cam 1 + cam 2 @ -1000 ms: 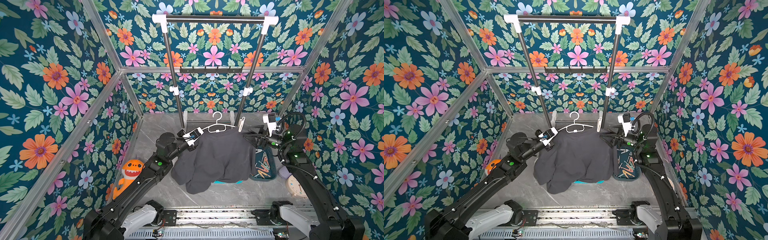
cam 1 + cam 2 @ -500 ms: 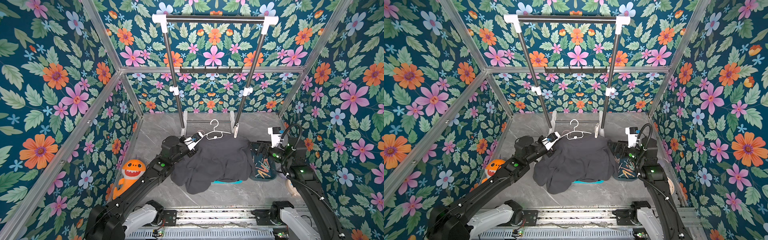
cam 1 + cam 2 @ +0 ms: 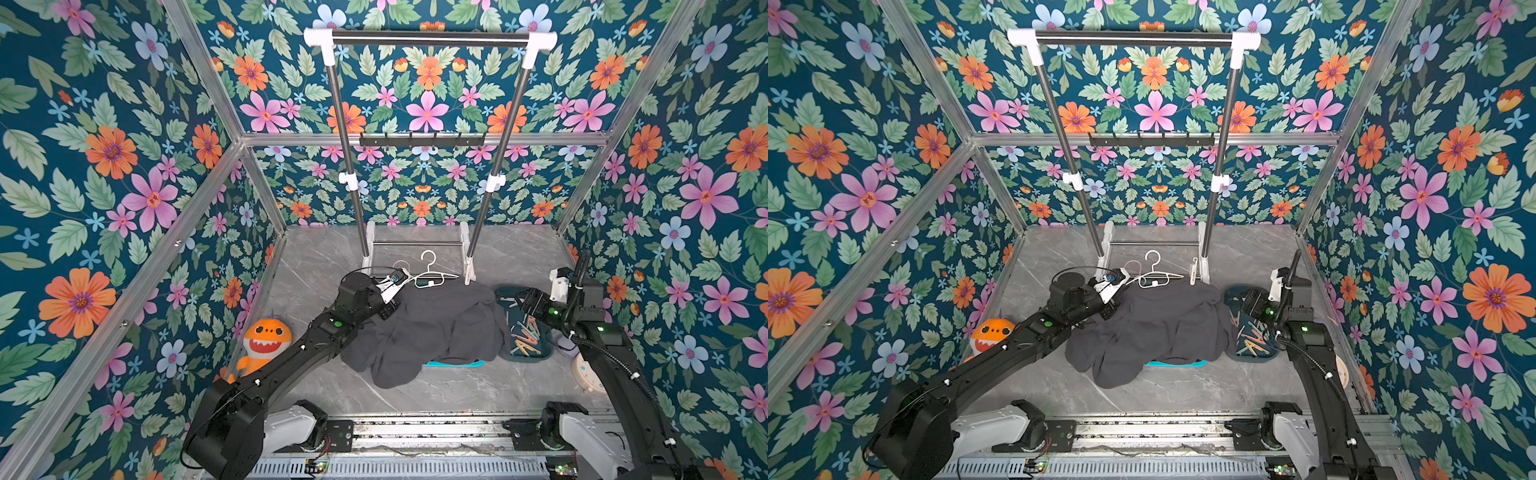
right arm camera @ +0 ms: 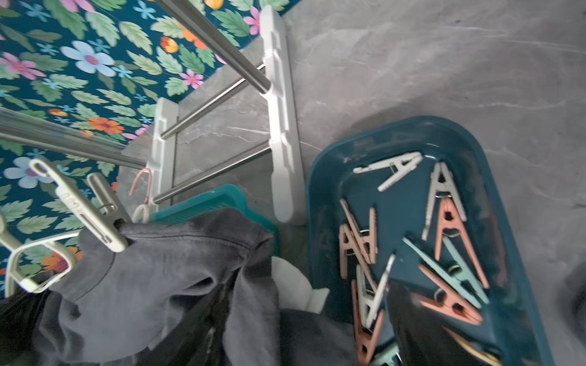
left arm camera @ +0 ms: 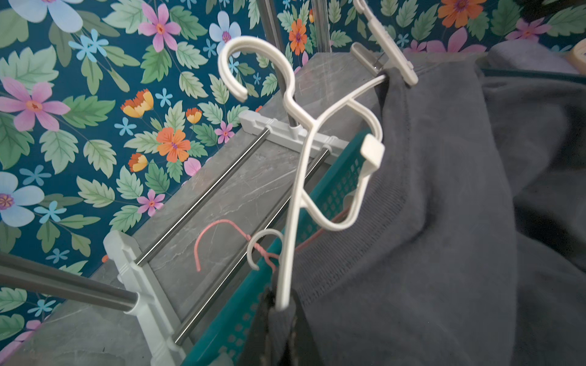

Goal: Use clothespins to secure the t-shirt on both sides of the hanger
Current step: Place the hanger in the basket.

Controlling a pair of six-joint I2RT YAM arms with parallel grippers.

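The robot's left gripper is covering the hanger arm that needs a clothespin, so it should open and move away while the right gripper reaches into the tray.
A dark grey t-shirt is draped over a white hanger and sags onto the floor. My left gripper is shut on the hanger's left arm, with shirt fabric in the grip. A whitish clothespin is clipped on the other shoulder. Several loose clothespins lie in a dark teal tray. My right gripper is open. It hovers between the shirt's right edge and the tray and holds nothing.
A metal clothes rack stands at the back, its white feet just behind the shirt. A teal basket sits under the shirt with a pink wire hanger. An orange plush is at the left, a clock at the right.
Both arms have come down. The hanger and shirt have sunk towards the floor. My right gripper has drawn back from the clipped shoulder to the tray, its jaws a little narrower.
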